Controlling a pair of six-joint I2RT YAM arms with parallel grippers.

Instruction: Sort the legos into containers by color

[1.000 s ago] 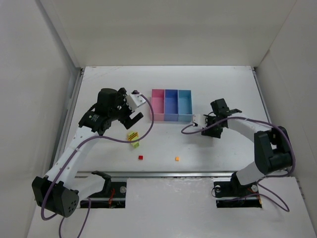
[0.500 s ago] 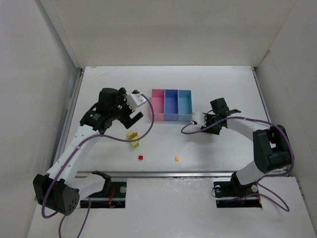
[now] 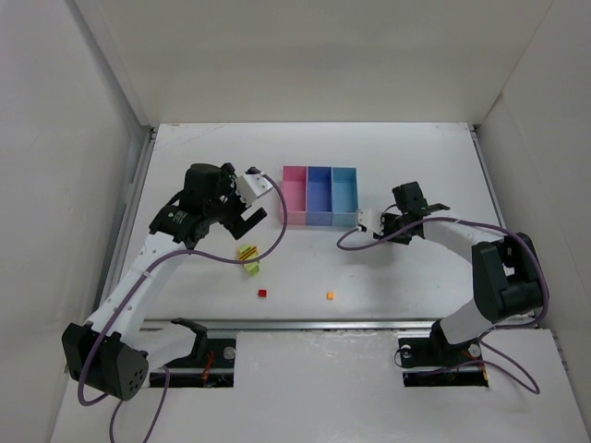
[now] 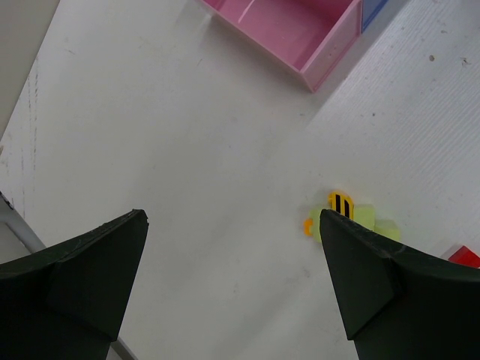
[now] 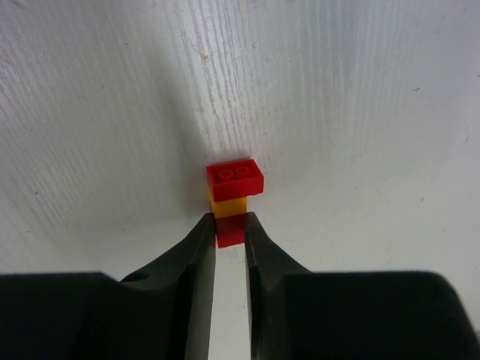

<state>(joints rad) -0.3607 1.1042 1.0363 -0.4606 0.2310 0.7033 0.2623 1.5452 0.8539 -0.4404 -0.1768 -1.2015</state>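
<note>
The robot's right gripper holds a stack that joins red and orange-yellow bricks [image 5: 231, 205], so the robot should lift the stack and bring its left gripper to the stack's upper end [image 5: 235, 178] before sorting.
A small stack of legos [image 5: 234, 196], red over orange-yellow over red, stands on the white table. My right gripper [image 5: 230, 229] is shut on its lowest red brick. In the top view this gripper [image 3: 380, 231] sits just right of the containers, a joined tray with pink [image 3: 295, 194], blue-violet [image 3: 319, 194] and light blue [image 3: 344, 194] bins. My left gripper [image 4: 232, 225] hangs open above bare table, left of the pink bin [image 4: 292, 34]. A yellow-green clump [image 4: 358, 216] with dark stripes lies by its right finger [image 4: 367, 277], also visible in the top view [image 3: 247, 255].
A loose red brick [image 3: 262, 293] and an orange brick [image 3: 330, 295] lie near the front edge. White walls enclose the table on the left, back and right. Purple cables trail from both wrists over the table.
My right gripper has closed onto the lego stack and edged slightly toward the tray. The left arm has stayed nearly still, jaws wide.
</note>
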